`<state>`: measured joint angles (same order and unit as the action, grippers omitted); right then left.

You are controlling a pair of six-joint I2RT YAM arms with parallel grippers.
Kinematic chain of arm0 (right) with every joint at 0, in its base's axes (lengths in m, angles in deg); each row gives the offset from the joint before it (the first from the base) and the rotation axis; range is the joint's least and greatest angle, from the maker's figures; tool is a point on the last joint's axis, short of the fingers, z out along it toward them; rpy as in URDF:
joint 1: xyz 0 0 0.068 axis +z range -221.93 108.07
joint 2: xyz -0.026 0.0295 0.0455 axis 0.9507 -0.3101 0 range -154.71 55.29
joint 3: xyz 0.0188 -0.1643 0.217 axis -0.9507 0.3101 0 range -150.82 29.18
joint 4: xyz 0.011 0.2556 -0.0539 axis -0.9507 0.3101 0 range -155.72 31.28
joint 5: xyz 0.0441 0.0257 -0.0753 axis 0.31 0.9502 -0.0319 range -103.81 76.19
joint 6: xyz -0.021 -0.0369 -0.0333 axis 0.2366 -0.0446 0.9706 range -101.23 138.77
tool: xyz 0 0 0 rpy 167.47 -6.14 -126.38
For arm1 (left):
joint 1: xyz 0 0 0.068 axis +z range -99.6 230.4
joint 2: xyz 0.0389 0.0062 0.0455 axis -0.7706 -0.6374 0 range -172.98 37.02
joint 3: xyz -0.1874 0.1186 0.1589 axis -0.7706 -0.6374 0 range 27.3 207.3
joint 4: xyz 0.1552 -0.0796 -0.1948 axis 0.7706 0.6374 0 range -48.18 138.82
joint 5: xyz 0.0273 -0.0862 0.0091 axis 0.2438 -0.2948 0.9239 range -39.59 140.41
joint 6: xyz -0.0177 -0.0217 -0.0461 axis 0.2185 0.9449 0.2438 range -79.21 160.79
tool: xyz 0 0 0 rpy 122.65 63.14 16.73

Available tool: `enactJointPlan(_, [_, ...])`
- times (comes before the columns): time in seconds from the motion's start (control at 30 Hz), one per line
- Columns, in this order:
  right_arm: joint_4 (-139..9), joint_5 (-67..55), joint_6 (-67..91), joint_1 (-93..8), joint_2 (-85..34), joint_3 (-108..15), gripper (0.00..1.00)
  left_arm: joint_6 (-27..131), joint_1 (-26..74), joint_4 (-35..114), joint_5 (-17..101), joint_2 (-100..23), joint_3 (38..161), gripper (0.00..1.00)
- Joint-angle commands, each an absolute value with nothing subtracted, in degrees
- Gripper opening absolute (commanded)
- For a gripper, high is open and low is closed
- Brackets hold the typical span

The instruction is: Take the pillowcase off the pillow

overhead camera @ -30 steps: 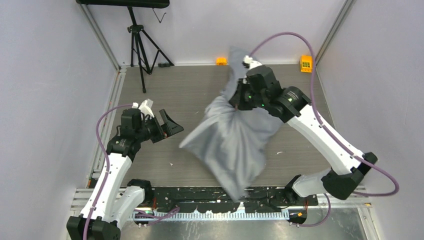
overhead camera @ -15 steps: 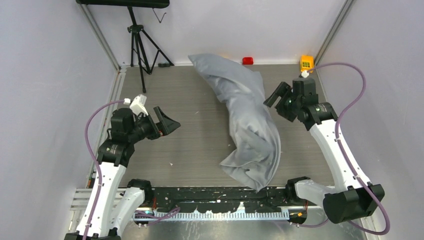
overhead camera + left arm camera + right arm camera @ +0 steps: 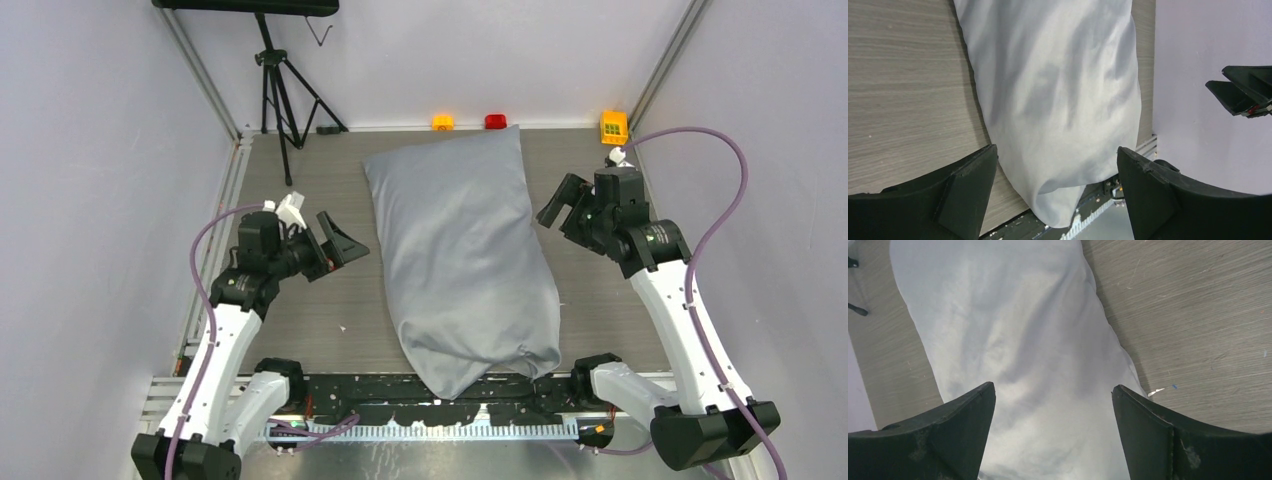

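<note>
The pillowcase's near end (image 3: 447, 380) hangs down onto the front rail, so the robot's right gripper and then its left gripper should first pinch the pillowcase's sides (image 3: 537, 250) and draw it outward, clear of the rail.
The grey-blue pillowcase (image 3: 460, 260) lies flat and empty, lengthwise down the middle of the table, its near end drooping onto the front rail. No pillow is inside it; no white or yellow shows. My left gripper (image 3: 345, 243) hovers open to the left of the case, apart from it. In the left wrist view the pillowcase (image 3: 1058, 90) fills the space beyond my open left gripper (image 3: 1056, 149). On the other side my right gripper (image 3: 560, 215) is open too, clear of the fabric. The right wrist view looks down on the pillowcase (image 3: 1018, 340) past my right gripper (image 3: 1053, 386).
A black tripod (image 3: 275, 90) stands at the back left. Orange (image 3: 442, 122), red (image 3: 495, 121) and yellow (image 3: 612, 126) blocks sit along the back wall. A black rail (image 3: 350, 385) runs along the near table edge. Walls close in on both sides.
My right gripper opened and let go of the pillowcase, then swung right. The empty case fell from the air and now lies flat on the table. The left arm barely moved.
</note>
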<state>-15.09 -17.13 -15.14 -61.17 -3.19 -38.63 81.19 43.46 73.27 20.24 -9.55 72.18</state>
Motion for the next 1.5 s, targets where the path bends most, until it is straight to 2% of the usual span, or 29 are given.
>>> enactJointPlan(0.0, [-15.2, -18.2, -15.4, -61.1, -2.5, -37.0, 0.91, 84.7, 43.3, 69.5, 17.2, -12.1, 71.0, 0.9])
enactJointPlan(0.17, [-16.7, -19.3, -18.9, -61.1, -2.0, -30.5, 0.91, 85.7, 35.8, 69.2, 19.4, -18.4, 70.5, 0.9])
enactJointPlan(0.3, [-19.9, -15.4, -21.2, -61.1, -1.8, -23.6, 0.91, 86.6, 28.4, 67.0, 22.8, -23.0, 70.8, 0.91])
enactJointPlan(0.5, [-28.3, -9.8, -26.0, -61.0, -1.3, -12.5, 0.91, 88.6, 26.3, 61.5, 23.1, -28.4, 68.7, 0.9])
enactJointPlan(0.6, [-31.4, -9.6, -26.2, -61.1, -2.8, -8.6, 0.86, 88.2, 26.3, 61.0, 22.8, -30.2, 68.0, 0.9])
enactJointPlan(0.63, [-32.0, -9.5, -25.9, -61.1, -3.7, -8.1, 0.82, 88.1, 26.3, 61.0, 22.7, -30.5, 67.8, 0.9])
enactJointPlan(0.67, [-32.5, -8.9, -25.3, -61.1, -4.5, -7.9, 0.72, 87.9, 26.3, 61.0, 22.6, -30.6, 67.6, 0.9])
enactJointPlan(0.73, [-33.3, -6.8, -23.9, -61.1, -6.1, -8.4, 0.44, 87.5, 26.3, 61.2, 22.7, -30.2, 67.2, 0.9])
enactJointPlan(0.8, [-32.4, -5.1, -22.6, -61.1, -6.8, -10.3, 0.1, 87.3, 26.3, 61.7, 22.9, -29.3, 67.1, 0.9])
enactJointPlan(0.83, [-31.5, -4.5, -21.8, -61.1, -6.7, -11.8, 0.02, 87.1, 26.3, 61.9, 22.9, -28.6, 67.2, 0.9])
enactJointPlan(1.03, [-25.1, -2.2, -17.4, -61.1, -2.5, -26.0, 0.0, 81.2, 26.2, 68.5, 23.5, -24.9, 71.9, 0.89])
enactJointPlan(1.2, [-27.8, 8.4, -18.7, -61.0, -0.6, -36.6, 0.0, 78.3, 25.7, 72.9, 25.1, -20.1, 75.9, 0.87])
enactJointPlan(1.3, [-31.7, 13.7, -21.5, -60.4, -0.7, -39.1, 0.0, 78.4, 24.2, 71.2, 24.2, -16.2, 77.1, 0.86])
enactJointPlan(1.47, [-33.0, 11.8, -21.0, -58.4, -2.0, -41.3, 0.0, 78.4, 20.0, 67.2, 24.0, -11.1, 79.2, 0.85])
